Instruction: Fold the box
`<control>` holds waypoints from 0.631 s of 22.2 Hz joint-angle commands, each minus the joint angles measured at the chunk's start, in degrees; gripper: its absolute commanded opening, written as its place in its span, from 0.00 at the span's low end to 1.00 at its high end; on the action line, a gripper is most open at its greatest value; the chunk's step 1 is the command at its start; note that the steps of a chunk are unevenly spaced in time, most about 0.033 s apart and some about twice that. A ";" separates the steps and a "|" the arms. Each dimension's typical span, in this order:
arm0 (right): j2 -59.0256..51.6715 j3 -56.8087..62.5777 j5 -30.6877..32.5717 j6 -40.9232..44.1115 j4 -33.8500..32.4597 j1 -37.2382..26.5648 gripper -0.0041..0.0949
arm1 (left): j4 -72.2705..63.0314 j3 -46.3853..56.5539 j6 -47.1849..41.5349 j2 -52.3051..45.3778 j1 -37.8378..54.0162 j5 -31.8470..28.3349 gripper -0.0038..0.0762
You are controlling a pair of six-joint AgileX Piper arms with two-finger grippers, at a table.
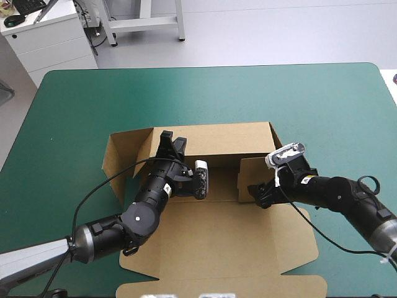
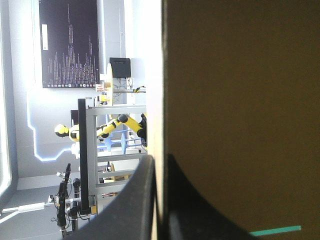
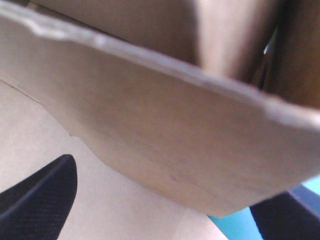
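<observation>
The front lid panel (image 1: 217, 242) is joined to the box along a crease (image 1: 222, 202), so the panel will follow along and slant downward when the robot tilts the box back.
The brown box (image 1: 236, 242) lies mid-table as a cut sheet, its back wall (image 1: 217, 139) raised and side flaps standing at both ends. My left gripper (image 1: 166, 141) reaches up at the back wall's left part. In the left wrist view it (image 2: 159, 210) is shut on the box's board (image 2: 240, 100), whose pale edge runs up between the fingers. My right gripper (image 1: 255, 194) sits low at the small inner right flap (image 1: 251, 177). In the right wrist view its fingers (image 3: 40, 195) stand wide apart, open, with that flap (image 3: 150, 135) just ahead and over them.
The teal-green cover (image 1: 310, 99) shows in a broad band beyond the box and on both sides. The box's front lid panel (image 1: 217, 287) reaches almost to the table's near edge. A white cabinet (image 1: 49, 37) stands off the far left corner.
</observation>
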 commanded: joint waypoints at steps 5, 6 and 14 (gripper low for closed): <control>-1.50 0.76 -14.82 5.36 0.38 5.42 0.86 | 5.35 -1.24 -0.33 -1.68 -0.40 -0.57 0.04; -1.50 0.75 -16.77 5.64 0.50 5.77 0.84 | 5.35 -1.24 -0.33 -1.68 -0.40 -0.57 0.04; -1.50 0.75 -18.43 4.48 0.38 5.77 0.02 | 5.35 -1.24 -0.33 -1.68 -0.40 -0.42 0.04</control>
